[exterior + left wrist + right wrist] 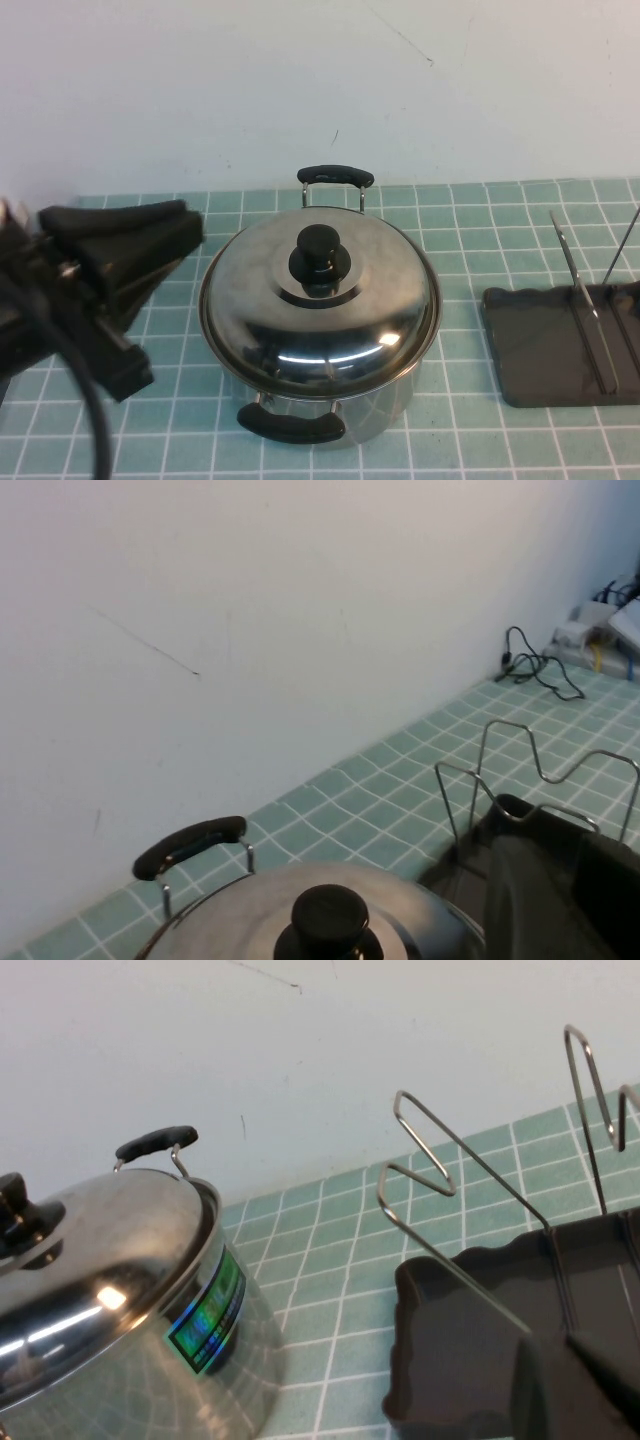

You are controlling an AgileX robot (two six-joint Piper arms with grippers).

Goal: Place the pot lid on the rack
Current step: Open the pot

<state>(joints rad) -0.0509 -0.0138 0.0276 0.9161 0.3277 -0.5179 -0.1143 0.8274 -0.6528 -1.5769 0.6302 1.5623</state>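
Note:
I expect the pot lid (319, 252) to come free and leave the steel pot in place when I lift it, because the lid's edge (434, 312) just sits on the pot's rim.
The shiny pot lid (320, 325) with its black knob (319, 260) sits on the steel pot (385, 410) at the table's middle. The rack (545, 350), a dark tray with upright wires, stands to the right of the pot. My left gripper (190, 228) hovers just left of the lid, at about knob height, pointing at it. In the left wrist view the lid (240, 920) is below and the rack (520, 815) beyond. My right gripper (555, 1345) is out of the high view; it hangs over the rack (460, 1330), open by a small gap and empty, with the lid (90, 1250) to one side.
The pot has two black handles, one at the back (335, 177) and one at the front (292, 425). A white wall (320, 80) runs close behind the green tiled table (470, 230). Cables and a power strip (545, 665) lie far along the wall.

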